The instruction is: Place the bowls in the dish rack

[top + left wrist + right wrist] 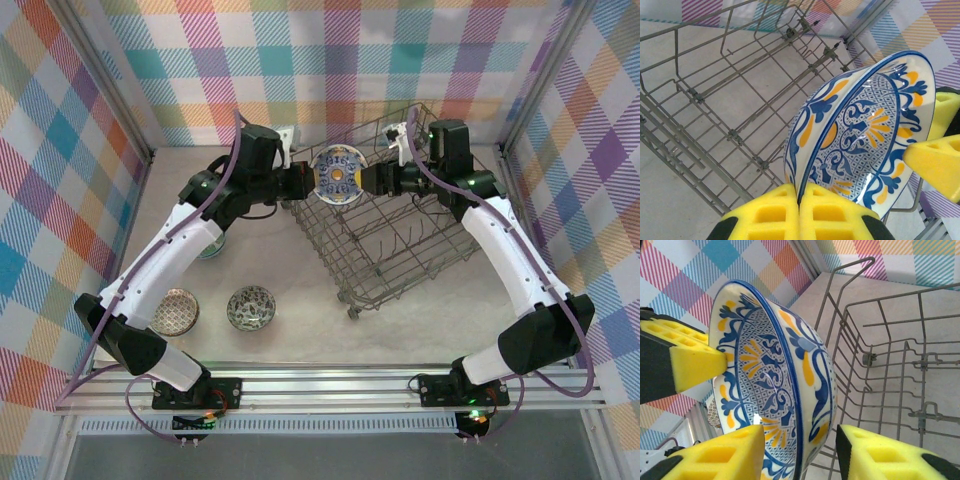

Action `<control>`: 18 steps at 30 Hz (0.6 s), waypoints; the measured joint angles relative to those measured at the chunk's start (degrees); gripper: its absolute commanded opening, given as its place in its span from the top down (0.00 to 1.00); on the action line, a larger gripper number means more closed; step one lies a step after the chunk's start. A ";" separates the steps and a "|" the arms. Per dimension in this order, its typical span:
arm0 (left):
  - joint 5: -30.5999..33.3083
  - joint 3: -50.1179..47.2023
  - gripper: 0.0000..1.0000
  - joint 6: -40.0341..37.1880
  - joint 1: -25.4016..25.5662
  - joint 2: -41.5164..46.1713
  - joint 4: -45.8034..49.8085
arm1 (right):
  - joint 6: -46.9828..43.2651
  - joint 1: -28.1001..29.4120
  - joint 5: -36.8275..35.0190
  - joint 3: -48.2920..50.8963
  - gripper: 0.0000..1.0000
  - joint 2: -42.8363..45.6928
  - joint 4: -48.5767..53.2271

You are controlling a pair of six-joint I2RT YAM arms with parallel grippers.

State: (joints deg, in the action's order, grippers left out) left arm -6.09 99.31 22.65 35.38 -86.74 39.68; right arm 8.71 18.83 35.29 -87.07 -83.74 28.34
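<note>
My left gripper is holding the blue-white bowl (338, 175) at the edge of the rack. My right gripper should close on the opposite rim (798, 432) first, and then my left gripper should open and back away.
A blue-white bowl (337, 173) with yellow flowers hangs on edge over the far left corner of the dish rack (400, 250). My left gripper (800, 192) is shut on its rim, one yellow pad on each side of the bowl (865, 130). My right gripper (800, 440) is open and straddles the opposite rim of the bowl (775, 370), with a gap still showing beside the outer wall. From above, the left gripper (305, 182) and right gripper (368, 180) face each other across the bowl. Wire rack floor (715, 100) lies below it.
A grey patterned bowl (251, 307) and a tan-brown bowl (174, 311) sit on the table at the near left. A greenish bowl (212, 245) is partly hidden under the left arm. The rack's tall side wires (900, 365) stand close beside the right gripper.
</note>
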 measured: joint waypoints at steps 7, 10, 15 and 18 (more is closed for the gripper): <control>3.98 0.00 1.00 -0.02 2.71 -0.04 -1.07 | 0.42 0.00 -1.97 0.94 0.72 1.03 -0.09; 6.03 0.00 1.00 -0.02 3.98 -0.11 -1.11 | 0.70 -0.04 -3.37 1.49 0.76 1.73 -0.07; 8.20 0.00 1.00 0.00 5.40 -0.39 -1.14 | 0.87 0.00 -5.31 2.43 0.81 2.60 -0.07; 8.81 0.00 1.00 0.00 6.08 -0.74 -1.14 | 1.07 0.00 -6.45 3.02 0.83 2.84 -0.09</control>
State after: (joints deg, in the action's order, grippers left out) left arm 2.72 99.31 22.65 41.45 -87.48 38.54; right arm 9.78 18.83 28.84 -84.05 -80.90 28.25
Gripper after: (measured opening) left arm 0.050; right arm 0.176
